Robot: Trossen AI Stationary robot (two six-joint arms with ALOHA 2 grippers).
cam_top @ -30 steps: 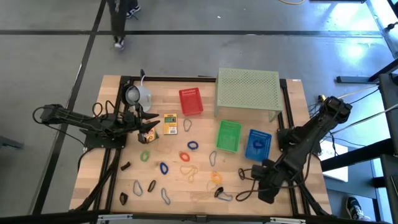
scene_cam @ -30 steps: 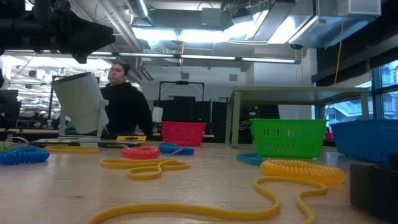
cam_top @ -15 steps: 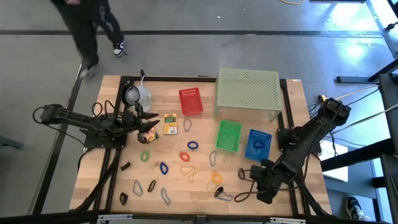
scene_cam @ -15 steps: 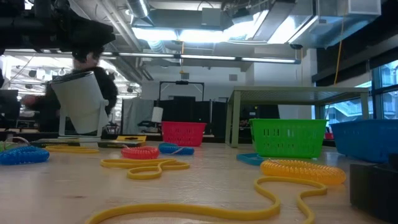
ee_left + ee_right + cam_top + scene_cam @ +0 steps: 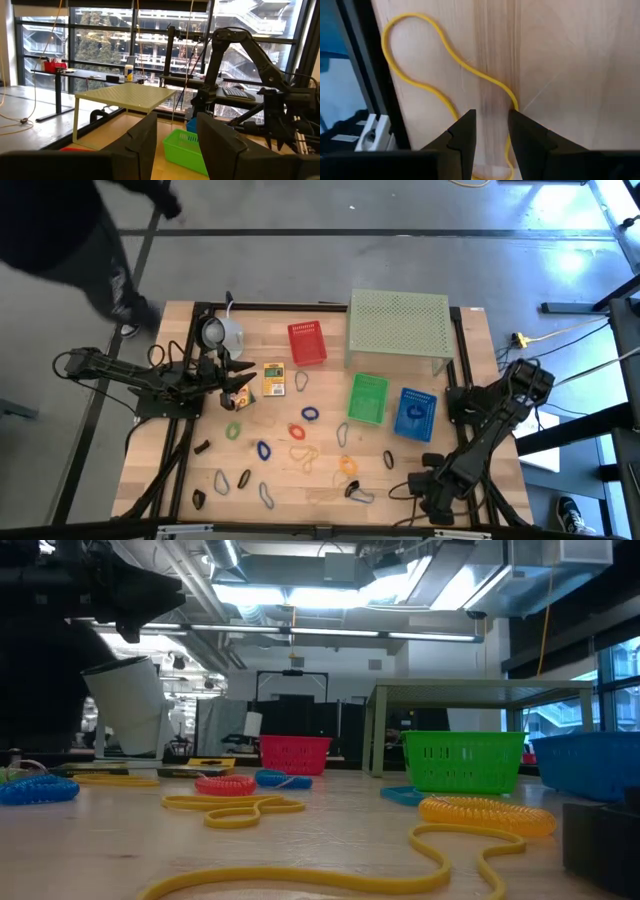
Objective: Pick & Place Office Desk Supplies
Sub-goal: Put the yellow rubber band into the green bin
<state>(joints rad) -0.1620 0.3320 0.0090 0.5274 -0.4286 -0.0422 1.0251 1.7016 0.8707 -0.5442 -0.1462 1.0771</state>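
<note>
The yellow loop's strand point(image 5: 515, 105) runs against one finger of the robot's right gripper, so the gripper should open wider and get both fingers evenly around that strand point(image 5: 515, 103) before it closes.
Small loops lie scattered on the wooden table: blue point(image 5: 310, 414), orange point(image 5: 297, 430), green point(image 5: 233, 430) and black point(image 5: 388, 459). Dark clips point(image 5: 200, 448) and a yellow printed box point(image 5: 273, 378) lie among them. My right gripper point(image 5: 432, 495) is at the near right corner and points down. It is open point(image 5: 492, 140) over a thin yellow loop point(image 5: 445, 50), and one strand runs in beside one finger point(image 5: 527, 135). My left gripper point(image 5: 238, 386) hovers open near the box with nothing between its fingers point(image 5: 177, 145).
A red basket point(image 5: 307, 343), a green basket point(image 5: 367, 398) and a blue basket point(image 5: 414, 412) stand mid-table. Behind them is the pale green perforated stand point(image 5: 398, 325), and a pale mug point(image 5: 222, 333) is at the far left. A person point(image 5: 70, 240) passes beyond the far left corner.
My right gripper has gone down and toward the table's near edge, rolling somewhat, and its fingers have stayed apart. The person beyond the table's far edge has walked toward the left.
</note>
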